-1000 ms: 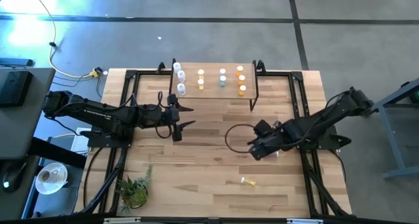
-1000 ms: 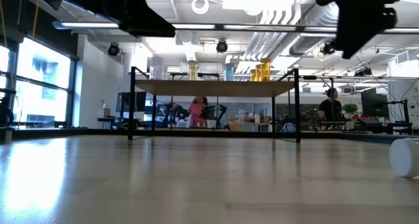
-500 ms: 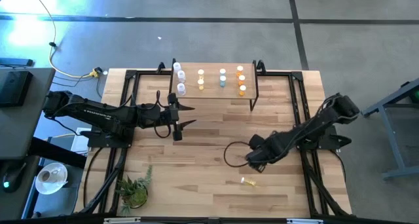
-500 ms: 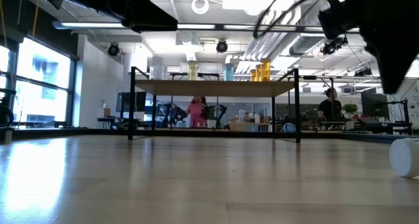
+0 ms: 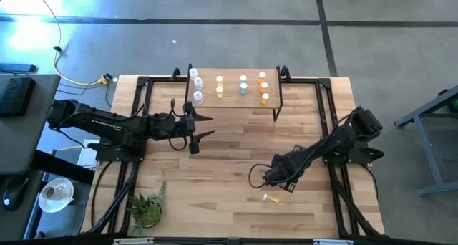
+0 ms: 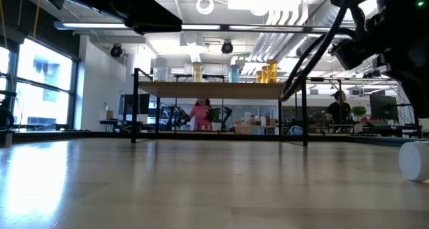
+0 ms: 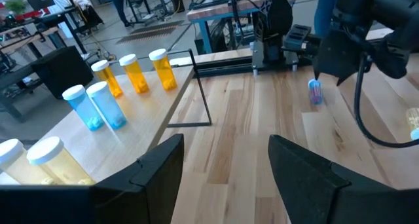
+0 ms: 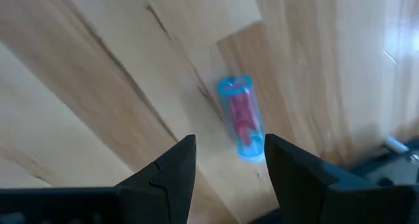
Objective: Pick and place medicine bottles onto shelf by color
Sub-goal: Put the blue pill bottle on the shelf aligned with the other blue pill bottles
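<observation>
The bluish bottle is holding pink contents (image 8: 242, 111) that leave clear space (image 8: 256, 127) inside it. The contents will settle toward its cap and stay inside when I pick the bottle up cap-down.
The light-wood shelf (image 5: 230, 99) stands at the table's far middle, with several white-capped bottles upright on it: clear, pale yellow, bluish and orange (image 7: 163, 68). A bluish bottle (image 8: 241, 118) lies on its side on the tabletop, just ahead of my right gripper (image 8: 229, 145). That gripper is open and low over the table's near right (image 5: 272, 179). The same bottle shows in the left wrist view (image 7: 315, 92). A pale yellow bottle (image 5: 270, 198) lies on its side near the front edge. My left gripper (image 5: 205, 127) is open and empty, hovering left of the shelf's near side.
A small potted plant (image 5: 147, 209) stands at the near left corner. Black frame rails (image 5: 325, 109) run along both sides of the table. A black cable loop (image 5: 252, 175) hangs by my right gripper. In the low view a white cylinder lies at the right (image 6: 414, 161).
My right gripper has gone toward the table's near edge and a little left, and has come lower over the tabletop, still open.
</observation>
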{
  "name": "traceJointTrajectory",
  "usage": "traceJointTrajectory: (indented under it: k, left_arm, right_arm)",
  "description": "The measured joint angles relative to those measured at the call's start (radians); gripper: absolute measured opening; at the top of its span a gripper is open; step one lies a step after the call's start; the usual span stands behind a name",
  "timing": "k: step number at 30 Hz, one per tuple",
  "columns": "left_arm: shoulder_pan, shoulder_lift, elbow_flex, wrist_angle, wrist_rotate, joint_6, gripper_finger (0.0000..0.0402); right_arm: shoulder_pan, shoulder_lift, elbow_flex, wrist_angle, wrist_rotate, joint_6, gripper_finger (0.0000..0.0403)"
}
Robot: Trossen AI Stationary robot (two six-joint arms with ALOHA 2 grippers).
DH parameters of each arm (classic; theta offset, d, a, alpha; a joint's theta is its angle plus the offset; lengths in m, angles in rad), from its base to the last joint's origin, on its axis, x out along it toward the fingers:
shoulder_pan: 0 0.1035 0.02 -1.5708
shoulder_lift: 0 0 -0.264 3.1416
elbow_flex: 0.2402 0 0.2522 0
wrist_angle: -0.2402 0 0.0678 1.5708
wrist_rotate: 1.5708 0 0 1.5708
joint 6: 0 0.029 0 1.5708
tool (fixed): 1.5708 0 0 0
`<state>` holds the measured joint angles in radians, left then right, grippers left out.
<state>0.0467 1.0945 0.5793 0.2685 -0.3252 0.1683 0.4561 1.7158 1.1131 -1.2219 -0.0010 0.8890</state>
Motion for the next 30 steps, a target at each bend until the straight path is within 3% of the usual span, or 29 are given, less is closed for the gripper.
traceJointTrajectory:
  k: [7,12,30]
  left_arm:
    - [0.000,0.000,0.000,-0.001,0.000,0.000,0.0211]
    - [0.000,0.000,0.000,-0.002,0.000,0.000,0.0211]
    - [0.000,0.000,0.000,-0.004,0.000,0.000,0.0211]
  right_arm:
    - [-0.029,0.000,-0.002,-0.002,0.016,-0.049,0.0172]
    - [-0.051,0.000,-0.077,0.017,-0.023,-0.060,0.0172]
    - [-0.131,-0.001,-0.200,0.190,-0.036,-0.153,0.0171]
